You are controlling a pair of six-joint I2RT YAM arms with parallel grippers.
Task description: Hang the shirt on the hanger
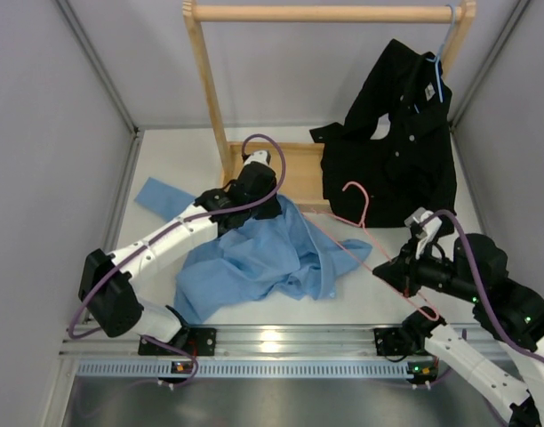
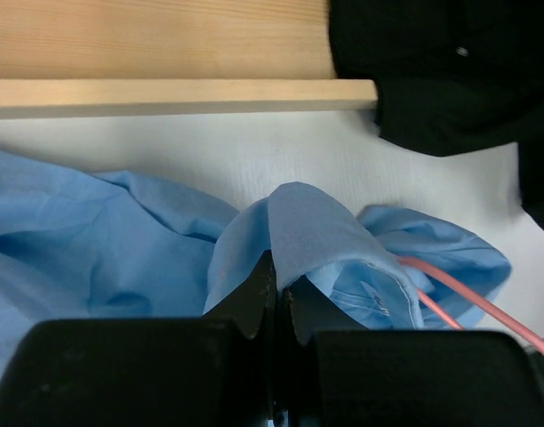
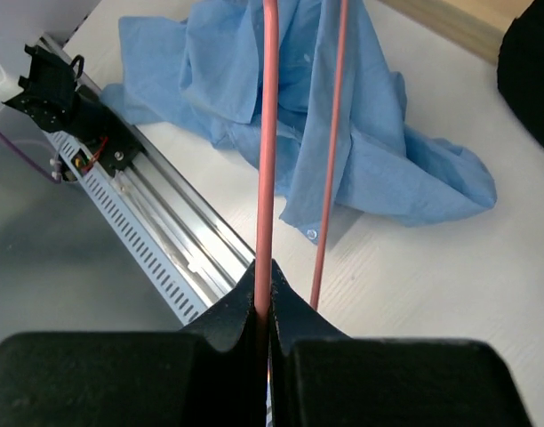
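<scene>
The pink hanger's end (image 2: 409, 261) is barely under the shirt's fold in my left gripper, so next my right gripper pushes it deeper into the shirt (image 2: 356, 283) before both lift.
The light blue shirt (image 1: 254, 253) lies crumpled on the white table, left of centre. My left gripper (image 1: 265, 203) is at its far edge, shut on a fold of the shirt (image 2: 299, 222) near the collar. The pink hanger (image 1: 356, 227) slants from its hook near the black shirt toward the near right; one end runs into the shirt (image 2: 450, 298). My right gripper (image 1: 385, 269) is shut on a pink hanger bar (image 3: 267, 178), and a second bar (image 3: 332, 133) runs beside it over the shirt (image 3: 361, 133).
A wooden rack (image 1: 210, 98) with a base board (image 2: 165, 93) stands at the back. A black buttoned shirt (image 1: 396, 151) hangs from its rail on a light blue hanger (image 1: 439, 71). A metal rail (image 1: 281, 342) runs along the near edge. Grey walls stand on both sides.
</scene>
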